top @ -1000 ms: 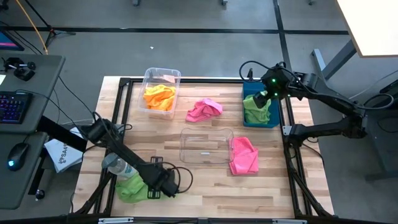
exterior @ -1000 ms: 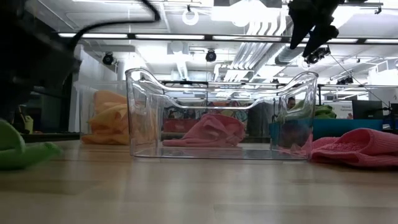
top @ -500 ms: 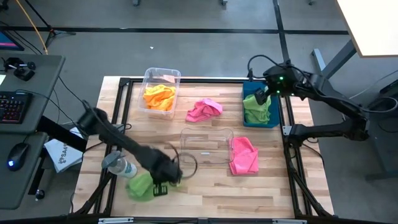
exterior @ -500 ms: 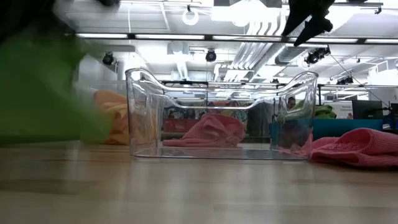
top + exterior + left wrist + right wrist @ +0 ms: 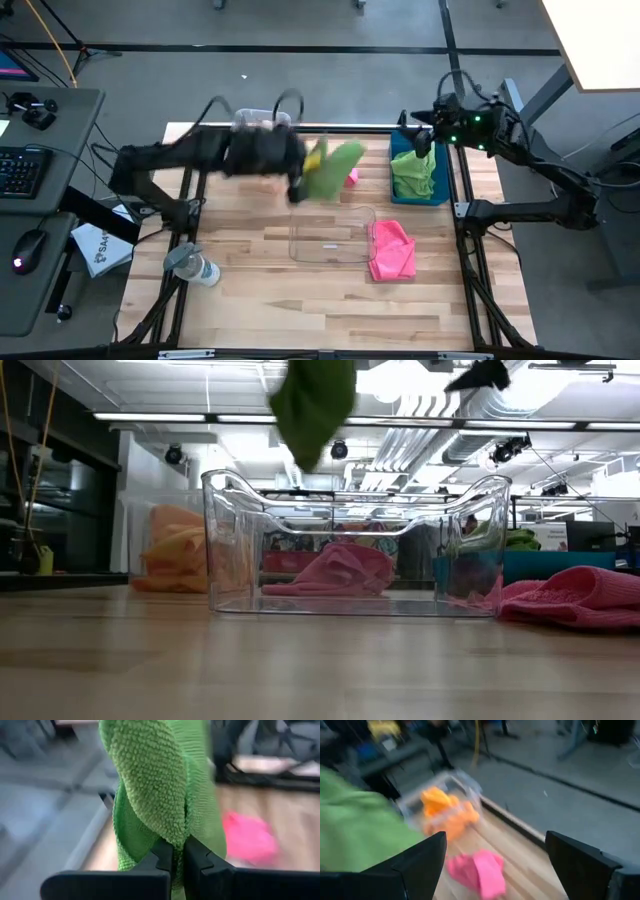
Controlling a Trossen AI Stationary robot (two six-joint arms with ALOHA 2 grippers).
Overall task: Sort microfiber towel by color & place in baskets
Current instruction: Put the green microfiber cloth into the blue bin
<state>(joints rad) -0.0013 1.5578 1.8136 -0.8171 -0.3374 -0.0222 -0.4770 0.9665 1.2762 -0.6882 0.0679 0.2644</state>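
Observation:
Next, my right gripper takes the lime green towel (image 5: pixel 335 170) and puts it down into the basket (image 5: pixel 418 172), because my left gripper is holding the towel short of the blue basket.
My left gripper (image 5: pixel 303 173) is shut on a lime green towel (image 5: pixel 337 164) high over the table's far middle; the towel shows high in the low view (image 5: pixel 312 405). My right gripper (image 5: pixel 420 142) is open and empty above the far end of the blue basket (image 5: pixel 438 190), which holds another green towel (image 5: pixel 412 172). One pink towel (image 5: pixel 352 177) lies behind the empty clear basket (image 5: pixel 330 235), another (image 5: pixel 392 250) lies to its right. The far clear basket (image 5: pixel 165 550) holds an orange towel (image 5: pixel 178 548); my left arm covers most of it from above. My left gripper pinches a bunched fold of the green towel (image 5: pixel 176 836) between its two shut fingers (image 5: pixel 162 855). Several layers seem gathered there. The towel is lifted clear of the table and hangs loose from the fingers (image 5: pixel 305 445).
A clear plastic bottle (image 5: pixel 192 266) lies near the table's left near part. A white printed bag (image 5: pixel 100 250) sits off the left edge. Bare wood lies along the table's near side (image 5: pixel 300 305).
My left gripper has swung from the table's near left corner up and toward the far edge and the right, carrying the green towel. The towel has been lifted clear off the table. My right gripper has risen a little over the blue basket.

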